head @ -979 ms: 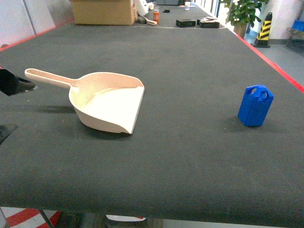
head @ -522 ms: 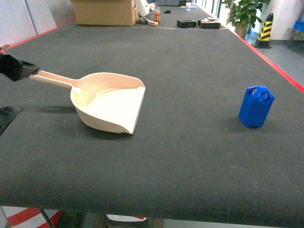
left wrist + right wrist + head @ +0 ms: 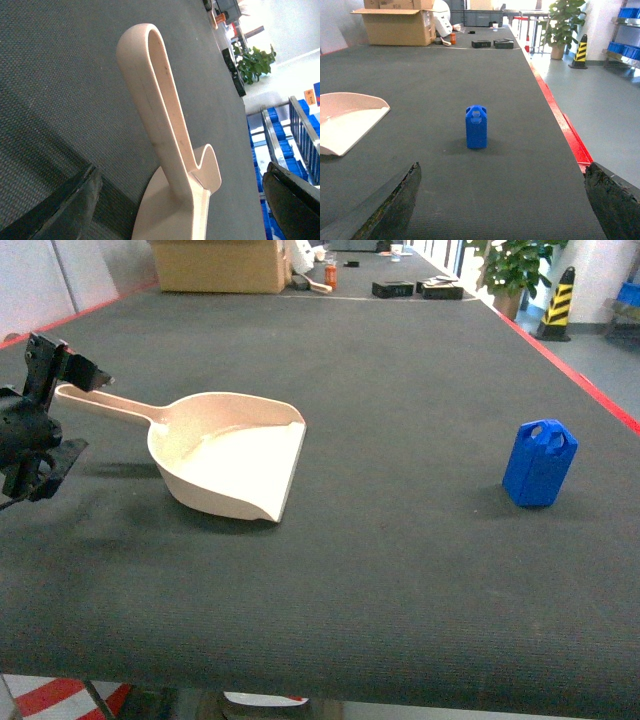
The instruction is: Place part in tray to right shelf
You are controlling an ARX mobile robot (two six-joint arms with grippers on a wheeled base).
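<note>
The cream scoop has a broad bottom (image 3: 238, 452) between raised sides. The blue part (image 3: 540, 463) should stay upright on the table when my left gripper lifts the scoop by its handle next.
The cream tray (image 3: 230, 455) lies on the dark table at the left, its long handle (image 3: 110, 405) pointing left. My left gripper (image 3: 88, 412) is open, with one finger on each side of the handle's end. In the left wrist view the handle (image 3: 160, 115) runs up between the wide-apart fingers (image 3: 70, 205) of the left gripper (image 3: 182, 172), which do not touch it. The blue part (image 3: 540, 462) stands upright at the right. It stands ahead of my open right gripper (image 3: 502, 210), well clear, as the part (image 3: 476, 127) shows there. The right shelf is partly in view.
A cardboard box (image 3: 215, 265) and small black items (image 3: 392, 288) sit at the table's far end. The table's red edge (image 3: 575, 375) runs along the right, with a plant (image 3: 510, 265) and a striped cone (image 3: 556, 302) beyond. Racks with blue crates (image 3: 625, 15) stand further right.
My left gripper has come in from the left edge to the tray handle's end and now straddles it. The tray and the part have not moved.
</note>
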